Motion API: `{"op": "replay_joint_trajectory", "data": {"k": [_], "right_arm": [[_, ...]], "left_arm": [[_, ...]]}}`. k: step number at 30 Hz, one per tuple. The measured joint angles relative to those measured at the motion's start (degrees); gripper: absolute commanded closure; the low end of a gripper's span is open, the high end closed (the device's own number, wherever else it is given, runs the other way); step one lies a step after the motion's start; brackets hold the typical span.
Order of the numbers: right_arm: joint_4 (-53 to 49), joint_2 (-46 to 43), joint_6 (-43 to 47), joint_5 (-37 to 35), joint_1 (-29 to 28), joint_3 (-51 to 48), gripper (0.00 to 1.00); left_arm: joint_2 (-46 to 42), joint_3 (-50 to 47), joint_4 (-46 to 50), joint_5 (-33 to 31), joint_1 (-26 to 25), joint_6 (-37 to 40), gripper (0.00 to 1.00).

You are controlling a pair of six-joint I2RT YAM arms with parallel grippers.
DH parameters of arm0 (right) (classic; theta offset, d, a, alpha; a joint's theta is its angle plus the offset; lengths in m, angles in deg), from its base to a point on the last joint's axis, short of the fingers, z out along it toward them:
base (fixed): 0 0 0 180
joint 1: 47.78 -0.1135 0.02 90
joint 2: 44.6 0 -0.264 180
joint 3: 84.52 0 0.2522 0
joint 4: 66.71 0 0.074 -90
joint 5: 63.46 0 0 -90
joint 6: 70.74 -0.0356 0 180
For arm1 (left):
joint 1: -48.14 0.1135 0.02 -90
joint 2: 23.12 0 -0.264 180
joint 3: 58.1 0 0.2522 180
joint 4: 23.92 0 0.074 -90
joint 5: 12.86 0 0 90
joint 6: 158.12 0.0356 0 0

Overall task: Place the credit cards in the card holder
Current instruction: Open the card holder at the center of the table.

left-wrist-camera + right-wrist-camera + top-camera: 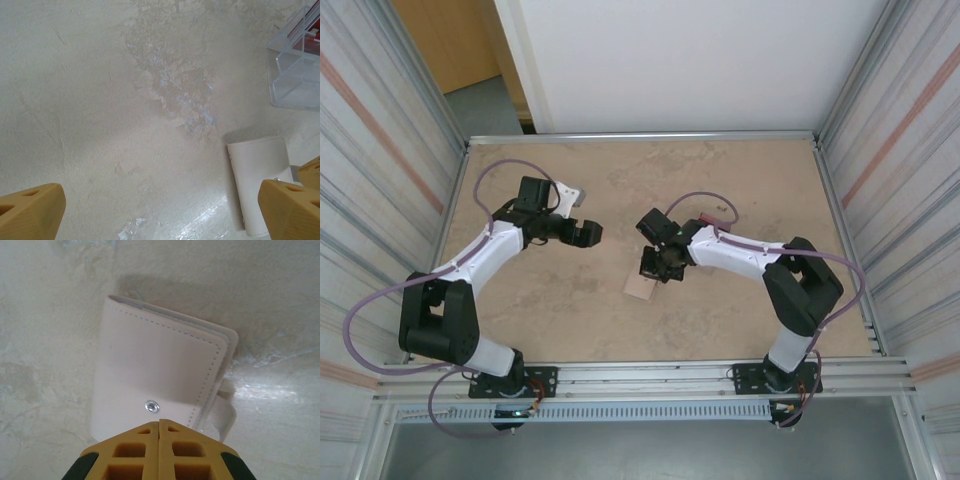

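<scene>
My right gripper needs to press the strap down while my left gripper raises the cover's near edge point(638, 297), with the beige piece closed point(155, 357) and its strap loose.
A see-through plastic card holder point(295, 75) lies at the top right of the left wrist view. A red credit card point(314, 35) shows at its far end; I cannot tell whether it is inside or behind. From above, the red card point(717, 217) sits beside the right arm's forearm. My left gripper point(160, 215) hangs open over bare table, its fingers point(30, 210) wide apart. My right gripper point(159, 423) is shut with nothing visible between its fingers, hovering over the near edge of a beige wallet-like piece point(155, 370).
The beige piece point(640, 288) lies closed at the table's middle, with a metal snap point(151, 406) and a loose strap point(222, 415) on its right side. It also shows beside the left gripper's right finger point(260, 175). Metal rails point(640, 137) frame the table point(570, 300).
</scene>
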Motion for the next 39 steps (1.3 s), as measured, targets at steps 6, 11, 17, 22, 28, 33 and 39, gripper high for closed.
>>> {"op": "replay_joint_trajectory", "data": {"k": [6, 11, 17, 22, 28, 33, 39], "right_arm": [[-0.31, -1.60, 0.00, -0.81, 0.13, -2.60, 1.00], [-0.44, -2.58, 0.00, -1.01, 0.52, -5.22, 1.00], [0.31, -3.23, -0.02, -0.98, 1.22, -8.09, 1.00], [1.95, -3.23, 0.00, -0.57, 2.45, -10.12, 1.00], [4.70, -3.23, 0.00, -0.50, 2.78, -11.63, 1.00], [7.67, -3.08, -0.04, 0.28, 2.78, -13.55, 1.00], [8.92, -3.19, -0.04, 0.66, 2.78, -14.12, 1.00]], "left_arm": [[0.00, 0.11, 1.33, -0.46, -0.57, 1.66, 0.01], [0.00, 0.79, 2.82, -2.38, -2.97, 5.81, 0.04], [-0.28, 2.36, 5.55, -8.37, -10.03, 15.21, 0.11], [-3.28, 2.27, 5.79, -11.93, -14.58, 27.30, 0.13], [-11.39, -2.01, 5.97, -9.38, -17.31, 45.09, 0.21], [-17.09, -11.21, 4.44, -7.65, -26.38, 58.58, 0.34], [-13.53, -18.27, -2.54, -10.51, -32.72, 64.65, 0.32]]}}
